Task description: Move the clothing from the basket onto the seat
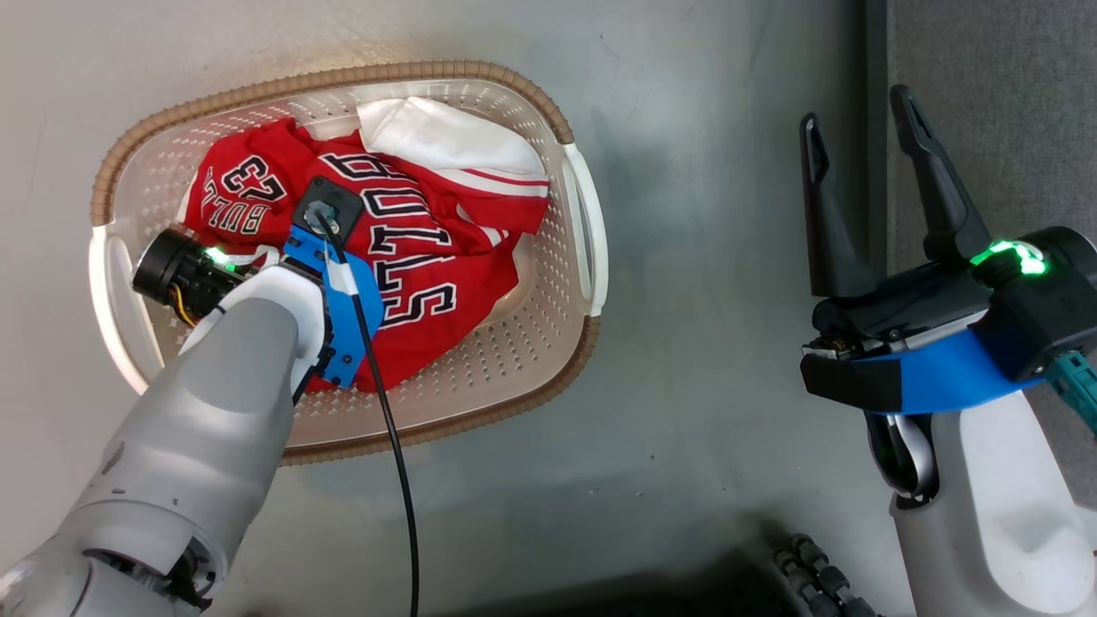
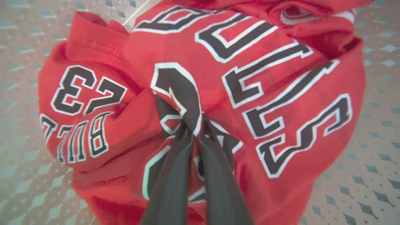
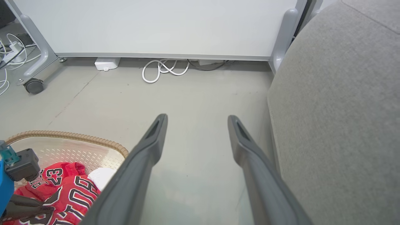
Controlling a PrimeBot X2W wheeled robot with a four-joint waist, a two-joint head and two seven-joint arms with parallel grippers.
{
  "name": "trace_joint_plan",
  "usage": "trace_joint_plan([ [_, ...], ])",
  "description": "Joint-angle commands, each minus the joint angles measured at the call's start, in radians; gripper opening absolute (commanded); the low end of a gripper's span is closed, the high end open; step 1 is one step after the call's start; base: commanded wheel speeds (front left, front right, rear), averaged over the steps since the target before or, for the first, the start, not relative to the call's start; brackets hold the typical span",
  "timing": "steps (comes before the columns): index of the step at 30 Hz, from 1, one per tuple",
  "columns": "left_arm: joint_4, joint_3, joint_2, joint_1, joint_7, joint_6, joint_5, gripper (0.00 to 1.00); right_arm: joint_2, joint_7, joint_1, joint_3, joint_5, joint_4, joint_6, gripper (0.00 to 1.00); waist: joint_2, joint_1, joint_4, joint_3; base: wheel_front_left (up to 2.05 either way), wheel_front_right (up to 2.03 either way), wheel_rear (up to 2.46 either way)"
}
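The small lettering (image 1: 245, 194) is at a different slant from the big letters. I should expect another red garment to be hidden under the jersey (image 1: 416, 238) when I lift it.
The clothing, a red jersey (image 1: 428, 248) with black, white-outlined lettering and numbers, lies crumpled in the cream perforated basket (image 1: 343, 77) with a brown rim. A white part of fabric (image 1: 446, 137) lies at its far side. My left arm (image 1: 257, 326) reaches down into the basket, its fingers hidden under the wrist. In the left wrist view the left gripper (image 2: 195, 125) is shut, pinching a fold of the jersey (image 2: 265, 78). My right gripper (image 1: 857, 107) hangs open and empty over the floor, beside the grey seat (image 1: 986, 86). The right wrist view shows the right gripper (image 3: 197, 118), seat (image 3: 337, 93), basket (image 3: 72, 136) and jersey (image 3: 68, 190).
The basket stands on a pale floor. A black cable (image 1: 394, 446) trails from my left wrist. Beyond it is a white panel (image 3: 156, 28) on grey wheeled legs (image 3: 32, 86), with a coiled white cable (image 3: 162, 70) and a small white box (image 3: 107, 63) under it.
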Motion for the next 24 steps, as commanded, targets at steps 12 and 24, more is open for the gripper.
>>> trace_joint_plan([
  [12,-0.026,0.004,-0.034,-0.001,-0.225,-0.001,-0.072,0.00,-0.006,-0.004,-0.005,-0.012,-0.013,0.022,0.000,1.00,0.0000,-0.0001,0.050,-0.120,0.00,0.00,0.00],
  [24,-0.057,-0.011,-0.059,0.069,-0.384,-0.001,-0.107,0.00,-0.004,-0.004,0.068,0.005,-0.001,0.069,0.000,1.00,0.0000,-0.0001,0.070,-0.339,0.00,0.00,0.00],
])
